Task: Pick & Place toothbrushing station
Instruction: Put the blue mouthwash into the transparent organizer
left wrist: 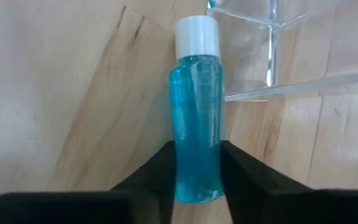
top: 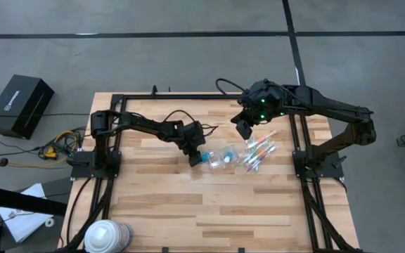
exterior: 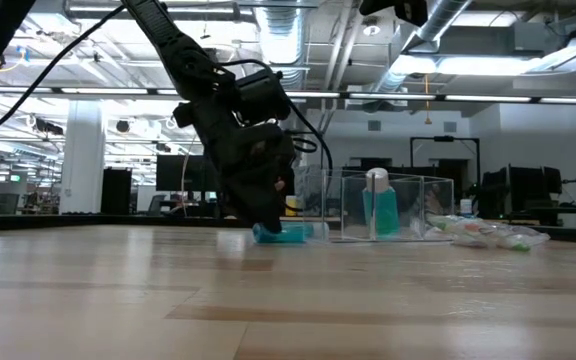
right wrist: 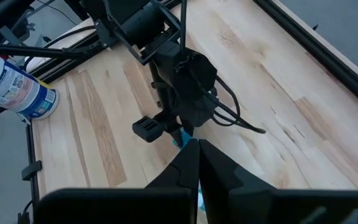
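Observation:
The blue bottle's closed end (left wrist: pixel 199 188) is pinched in my left gripper and has to go into the clear organizer, so my right gripper should grab the bottle's white cap (left wrist: pixel 197 36) in the air.
A short blue tube with a white end (left wrist: pixel 197 112) lies on the wooden table beside a see-through plastic box with compartments (top: pixel 223 158). It also shows in the low view (exterior: pixel 286 233). My left gripper (top: pixel 197 154) is down at the table, shut on the tube. A second blue thing with a white top (exterior: pixel 378 205) stands inside the box (exterior: pixel 408 205). Several thin pastel toothbrushes (top: pixel 259 151) lie flat on the table right of the box. My right gripper (right wrist: pixel 197 158) is shut and empty, up above the table behind the toothbrushes (top: pixel 245 128). My left gripper pinches the tube's flat closed end (left wrist: pixel 197 183), opposite the white cap, between its two fingers (left wrist: pixel 160 171). The fingers come slanting down from the table's left side. The tube lies level on the table, its white end (left wrist: pixel 197 34) pointing at the box's corner.
A big white-and-blue tub (top: pixel 107 235) stands at the table's near left corner; it also shows in the right wrist view (right wrist: pixel 17 87). A black box (top: pixel 20 105) sits on the floor to the left. Bare wood lies in front of the box.

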Robot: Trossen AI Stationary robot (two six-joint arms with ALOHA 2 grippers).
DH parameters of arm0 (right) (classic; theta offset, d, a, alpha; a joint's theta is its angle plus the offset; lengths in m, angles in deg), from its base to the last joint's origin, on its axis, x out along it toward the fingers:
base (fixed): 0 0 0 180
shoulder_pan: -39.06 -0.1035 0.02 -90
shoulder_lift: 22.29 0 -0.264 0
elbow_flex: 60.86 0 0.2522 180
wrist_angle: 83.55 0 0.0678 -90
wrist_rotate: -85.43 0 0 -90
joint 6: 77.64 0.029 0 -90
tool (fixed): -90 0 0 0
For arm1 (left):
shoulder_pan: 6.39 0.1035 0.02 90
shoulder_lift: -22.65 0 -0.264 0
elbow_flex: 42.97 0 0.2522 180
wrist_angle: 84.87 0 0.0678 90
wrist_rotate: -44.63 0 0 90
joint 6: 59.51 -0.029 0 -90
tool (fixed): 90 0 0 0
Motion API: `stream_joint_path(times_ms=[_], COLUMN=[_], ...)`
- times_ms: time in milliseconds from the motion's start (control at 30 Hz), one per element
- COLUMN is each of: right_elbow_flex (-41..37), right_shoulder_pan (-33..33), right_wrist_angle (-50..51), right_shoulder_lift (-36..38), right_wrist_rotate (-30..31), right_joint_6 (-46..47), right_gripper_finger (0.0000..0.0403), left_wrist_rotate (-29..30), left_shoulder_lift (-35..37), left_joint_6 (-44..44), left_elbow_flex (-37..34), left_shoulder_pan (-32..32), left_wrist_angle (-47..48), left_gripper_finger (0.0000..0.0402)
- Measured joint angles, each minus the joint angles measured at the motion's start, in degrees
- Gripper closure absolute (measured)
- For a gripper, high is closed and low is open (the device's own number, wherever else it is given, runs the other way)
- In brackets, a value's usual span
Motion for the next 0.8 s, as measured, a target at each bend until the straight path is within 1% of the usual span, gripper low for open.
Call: stream_joint_path(times_ms=[100,367,500,633,733,800], right_elbow_flex=[0.00,0.00,0.00,0.00,0.00,0.00], right_shoulder_pan=[0.05,1.68,1.84,1.86,2.03,2.68], right_wrist_angle=[0.00,-0.02,-0.08,-0.84,-2.06,-2.85], right_shoulder_lift=[0.00,0.00,0.00,0.00,0.00,0.00], right_wrist_rotate=[0.00,-1.44,-1.51,-1.51,-1.99,-3.67], right_joint_6=[-0.87,-2.03,-3.10,-4.26,-5.15,-5.29], right_gripper_finger=[0.0403,0.0403,0.0403,0.0403,0.0403,0.0403], left_wrist_rotate=[-0.48,-1.20,-0.06,1.68,2.07,2.57], left_shoulder_lift=[-0.09,-0.10,1.37,4.81,9.13,12.68], left_joint_6=[1.45,3.18,3.54,3.12,2.39,1.85], left_elbow_flex=[0.00,-0.09,-0.32,-0.43,-0.39,-0.39], left_shoulder_pan=[-0.11,1.32,3.12,5.96,8.22,9.43], left_wrist_angle=[-0.43,-0.44,0.29,0.59,-0.16,-0.66], left_gripper_finger=[0.0345,0.0346,0.0346,0.0346,0.0346,0.0345])
